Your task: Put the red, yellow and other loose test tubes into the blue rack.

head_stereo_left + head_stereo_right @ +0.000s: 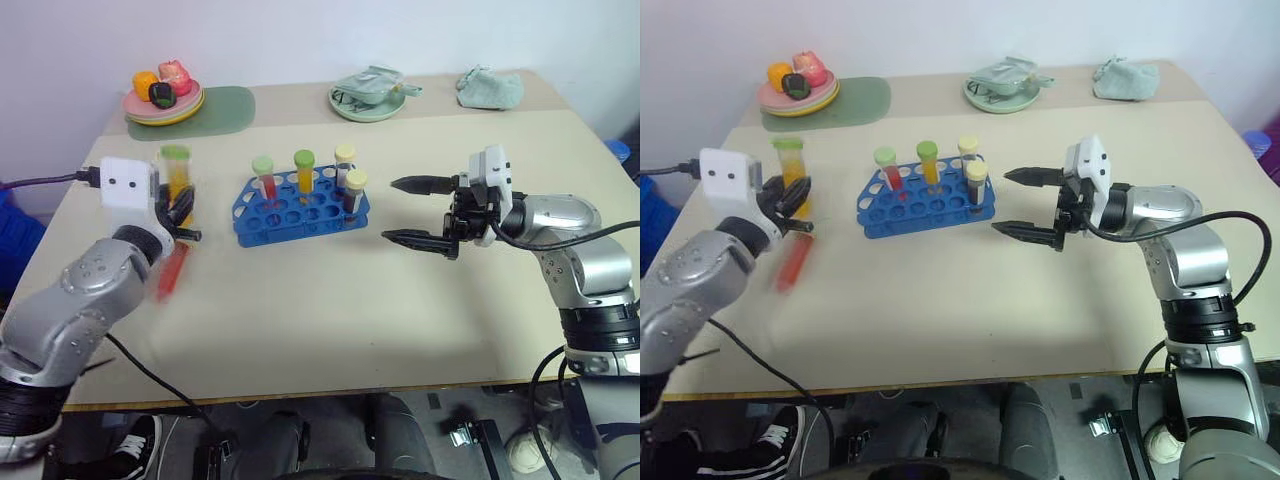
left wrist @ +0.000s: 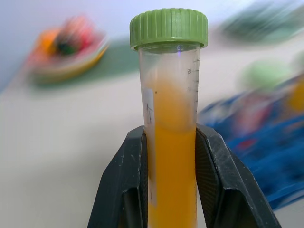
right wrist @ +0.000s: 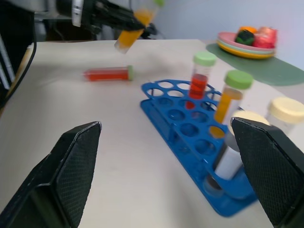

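My left gripper will keep carrying the yellow-orange tube with the green cap up and its lower end free to the blue rack, and let it go in an open front hole.
My left gripper is shut on a yellow-orange test tube with a green cap. It holds the tube upright above the table, left of the blue rack. In the left wrist view the tube stands pinched between both fingers. A red test tube with a green cap lies on the table below that hand; it is also in the right wrist view. Several capped tubes stand in the rack. My right gripper is open just right of the rack, pointing at it, with nothing between its fingers.
At the back left a plate of toy food sits on a green mat. A green dish holding a cloth and a crumpled cloth lie at the back right. Bare tabletop stretches in front of the rack.
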{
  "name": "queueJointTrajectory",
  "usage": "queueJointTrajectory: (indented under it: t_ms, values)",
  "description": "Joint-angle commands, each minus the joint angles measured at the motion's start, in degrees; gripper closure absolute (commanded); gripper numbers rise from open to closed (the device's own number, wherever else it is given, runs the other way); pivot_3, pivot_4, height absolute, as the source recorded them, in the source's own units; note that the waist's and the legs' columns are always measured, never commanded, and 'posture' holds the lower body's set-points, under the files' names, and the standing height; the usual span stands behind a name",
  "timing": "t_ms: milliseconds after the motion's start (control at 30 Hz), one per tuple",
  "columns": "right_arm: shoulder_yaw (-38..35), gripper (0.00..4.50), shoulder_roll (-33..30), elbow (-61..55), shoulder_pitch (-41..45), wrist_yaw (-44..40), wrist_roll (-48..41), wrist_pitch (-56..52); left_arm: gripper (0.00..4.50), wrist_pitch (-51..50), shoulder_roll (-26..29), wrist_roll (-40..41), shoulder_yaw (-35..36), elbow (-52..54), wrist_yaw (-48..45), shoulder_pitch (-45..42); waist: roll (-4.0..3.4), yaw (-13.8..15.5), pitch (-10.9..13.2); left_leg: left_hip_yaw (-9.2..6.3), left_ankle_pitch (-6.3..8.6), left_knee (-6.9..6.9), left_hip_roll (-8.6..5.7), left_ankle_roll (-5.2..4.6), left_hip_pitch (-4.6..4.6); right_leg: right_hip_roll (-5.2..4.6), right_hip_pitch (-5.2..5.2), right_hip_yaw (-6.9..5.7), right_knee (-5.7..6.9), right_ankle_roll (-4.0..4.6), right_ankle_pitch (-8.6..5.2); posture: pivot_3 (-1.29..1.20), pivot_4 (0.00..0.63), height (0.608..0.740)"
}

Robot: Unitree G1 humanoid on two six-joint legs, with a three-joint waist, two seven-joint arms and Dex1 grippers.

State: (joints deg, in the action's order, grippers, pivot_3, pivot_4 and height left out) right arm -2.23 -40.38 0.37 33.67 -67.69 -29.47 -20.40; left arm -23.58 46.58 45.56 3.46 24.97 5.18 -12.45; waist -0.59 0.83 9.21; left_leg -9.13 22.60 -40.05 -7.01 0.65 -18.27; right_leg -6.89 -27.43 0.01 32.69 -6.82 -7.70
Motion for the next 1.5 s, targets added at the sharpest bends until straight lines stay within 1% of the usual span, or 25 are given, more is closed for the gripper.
queueJointTrajectory:
  t_ms: [33, 100, 233, 400, 467, 600, 667, 833, 1067, 1400, 1500]
  values:
    - [-2.7, 0.0, -0.5, -1.7, 0.2, 1.3, -0.7, 0.3, 3.76, 14.0, -3.2, -10.4, -0.6, -1.6, -13.6, -0.8, 0.0, 0.0, 0.0, 0.0, 0.0, 0.0, 0.03, 0.0, 0.0, 0.02, 0.01, -0.02, -0.06, 0.04, 0.04, 0.0, 0.15, 0.74]
    - [-3.1, 0.0, -0.7, -2.1, -0.3, 1.7, -0.5, 0.3, 3.76, 19.5, -6.9, -13.7, -2.4, -5.9, -19.6, -2.5, -0.02, 0.0, 0.0, 0.05, 0.0, 0.01, 0.04, -0.01, 0.0, 0.03, 0.04, -0.02, -0.14, 0.07, 0.08, 0.0, 0.15, 0.74]
    - [-3.8, 0.0, -1.5, -1.9, -0.9, 2.5, -0.1, 0.4, 3.76, 28.3, -13.7, -20.9, -5.6, -16.6, -27.3, -7.7, -0.01, 0.1, 0.0, 0.02, -0.01, -0.04, 0.05, -0.03, 0.0, 0.06, 0.23, -0.09, -0.44, 0.02, 0.27, 0.0, 0.15, 0.74]
    - [-5.0, 0.0, -2.3, -3.7, -2.2, 3.9, -0.6, -0.3, 3.76, 38.2, -24.5, -27.7, -8.3, -30.8, -30.9, -15.2, 0.02, 0.0, -0.1, 0.04, 0.0, -0.07, 0.05, -0.07, -0.05, 0.06, 0.22, -0.09, -0.54, -0.05, 0.33, 0.0, 0.15, 0.74]
    - [-5.2, 0.0, -2.4, -4.8, -2.6, 4.4, -0.9, -0.9, 3.76, 41.2, -27.0, -30.9, -9.2, -35.2, -31.9, -17.3, 0.02, 0.0, -0.1, 0.05, 0.0, -0.07, 0.05, -0.07, -0.05, 0.05, 0.22, -0.09, -0.56, -0.07, 0.34, 0.0, 0.15, 0.74]
    - [-5.6, 0.0, -2.9, -5.9, -3.2, 5.2, -0.9, -1.5, 3.76, 43.5, -31.2, -32.7, -9.2, -40.0, -33.0, -19.5, 0.02, -0.2, -0.1, 0.07, 0.0, -0.06, 0.05, -0.07, -0.04, 0.06, 0.21, -0.09, -0.55, -0.07, 0.34, 0.0, 0.15, 0.74]
    - [-5.9, 0.0, -3.2, -6.2, -3.5, 5.5, -0.9, -1.8, 3.76, 45.3, -32.3, -34.5, -9.2, -41.5, -33.1, -19.5, 0.02, -0.1, -0.1, 0.06, 0.0, -0.06, 0.07, -0.07, -0.04, 0.06, 0.19, -0.09, -0.55, -0.07, 0.35, 0.0, 0.15, 0.74]
    - [-6.1, 0.0, -3.5, -6.8, -3.9, 6.1, -1.1, -2.2, 3.76, 46.2, -34.7, -36.3, -7.5, -46.8, -30.7, -20.4, 0.02, 0.0, -0.1, 0.06, 0.0, -0.08, 0.06, -0.08, -0.04, 0.06, 0.21, -0.09, -0.55, -0.08, 0.35, 0.0, 0.15, 0.74]
    - [-6.2, 0.0, -3.8, -7.8, -3.9, 6.7, -1.1, -3.1, 3.76, 49.3, -38.4, -39.5, -8.2, -53.1, -28.9, -21.4, 0.03, 0.0, -0.1, 0.05, 0.0, -0.08, 0.05, -0.08, -0.05, 0.06, 0.22, -0.08, -0.56, -0.1, 0.36, 0.0, 0.15, 0.74]
    - [-6.8, 0.0, -4.8, -8.6, -4.0, 7.3, -0.9, -3.7, 3.76, 53.2, -41.4, -39.7, -7.6, -59.7, -30.8, -23.7, 0.03, 0.0, -0.1, 0.06, 0.0, -0.08, 0.05, -0.08, -0.05, 0.06, 0.22, -0.08, -0.55, -0.1, 0.36, 0.0, 0.15, 0.74]
    - [-7.0, 0.0, -5.1, -8.7, -4.1, 7.4, -0.7, -3.6, 3.76, 53.0, -42.1, -38.0, -6.9, -61.6, -32.4, -24.3, 0.03, 0.1, -0.1, 0.06, 0.0, -0.09, 0.05, -0.08, -0.04, 0.06, 0.22, -0.09, -0.55, -0.1, 0.36, 0.0, 0.15, 0.74]
